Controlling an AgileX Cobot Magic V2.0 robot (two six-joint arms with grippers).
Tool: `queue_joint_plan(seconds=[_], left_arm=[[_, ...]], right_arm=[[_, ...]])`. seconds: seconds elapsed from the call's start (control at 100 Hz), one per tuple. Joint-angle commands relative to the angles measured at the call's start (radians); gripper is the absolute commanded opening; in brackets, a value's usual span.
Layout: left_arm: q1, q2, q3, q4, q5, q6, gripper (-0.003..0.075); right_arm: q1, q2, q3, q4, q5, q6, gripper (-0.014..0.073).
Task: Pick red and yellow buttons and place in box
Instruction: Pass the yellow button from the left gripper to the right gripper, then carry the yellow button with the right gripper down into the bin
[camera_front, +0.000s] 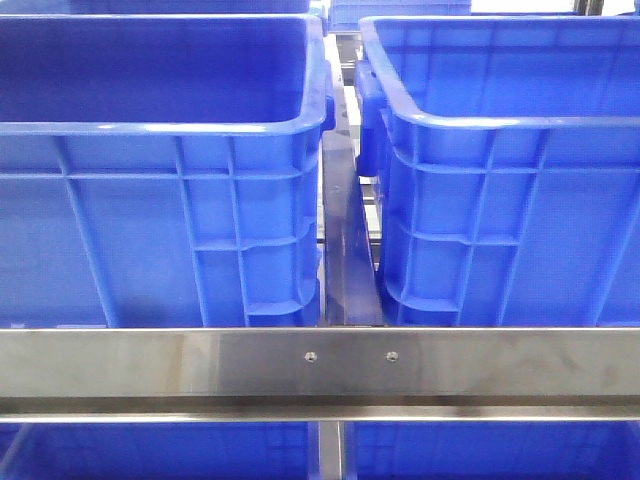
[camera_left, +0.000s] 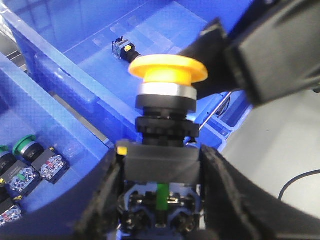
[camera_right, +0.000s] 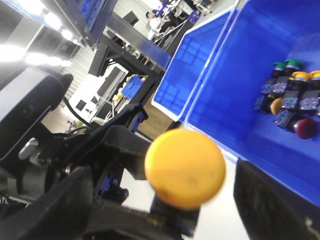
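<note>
My right gripper needs to close below its cap (camera_left: 166, 102) before my left gripper opens, as my left gripper is holding the yellow button's black body short of the box.
My left gripper (camera_left: 160, 165) is shut on the black body of a yellow button (camera_left: 168, 69), whose mushroom cap points away from the wrist. In the right wrist view the same yellow button (camera_right: 185, 167) shows blurred between the wide-apart fingers of my right gripper (camera_right: 162, 210), which is open and not touching it. A red button (camera_right: 305, 127) lies among several buttons in a blue bin (camera_right: 210, 100). Another blue box (camera_left: 100, 30) holds a single yellow-tipped button (camera_left: 123, 50). Neither gripper shows in the front view.
Two tall blue bins (camera_front: 160, 130) (camera_front: 500, 130) stand side by side behind a steel rail (camera_front: 320, 365), with a narrow gap between them. Green and other buttons (camera_left: 25, 170) lie in the nearer bin. The right arm's black fingers (camera_left: 270, 50) hang close beyond the held button.
</note>
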Motion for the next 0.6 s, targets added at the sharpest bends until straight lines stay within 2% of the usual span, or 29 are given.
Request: queue_joint_plan(seconds=[0.0,0.09,0.14,0.26,0.31,0.41,0.51,0.59], left_arm=[[-0.007,-0.026,-0.03,-0.016,-0.084,-0.007,-0.0019],[-0.007,-0.026,-0.03,-0.016,-0.084,-0.007,-0.0019],[-0.007,-0.026,-0.03,-0.016,-0.084,-0.007,-0.0019],[-0.007,-0.026,-0.03,-0.016,-0.084,-0.007,-0.0019],[-0.007,-0.026,-0.03,-0.018,-0.084,-0.007,-0.0018],[-0.007,-0.026,-0.03,-0.02,-0.084,-0.007,-0.0011],[-0.007,-0.026,-0.03,-0.02,-0.084,-0.007,0.0084],[-0.007,-0.026,-0.03,-0.02,-0.084,-0.007,0.0241]], right_arm=[[0.017,0.005,-0.057,0.147,0.027,-0.002,0.0591],[0.022,0.024,-0.072,0.147,0.027,-0.002,0.0551],[0.022,0.031,-0.073,0.147,0.027,-0.002,0.0488],[0.022,0.037,-0.073,0.147,0.005,-0.002,0.0258],[0.022,0.037,-0.073,0.147,-0.004,-0.002,0.0188],[0.022,0.037,-0.073,0.147,-0.011,-0.002,0.0122],[0.021,0.037,-0.073,0.147,-0.011,-0.002,0.012],[0.021,0.037,-0.073,0.147,-0.013,-0.002,0.012]])
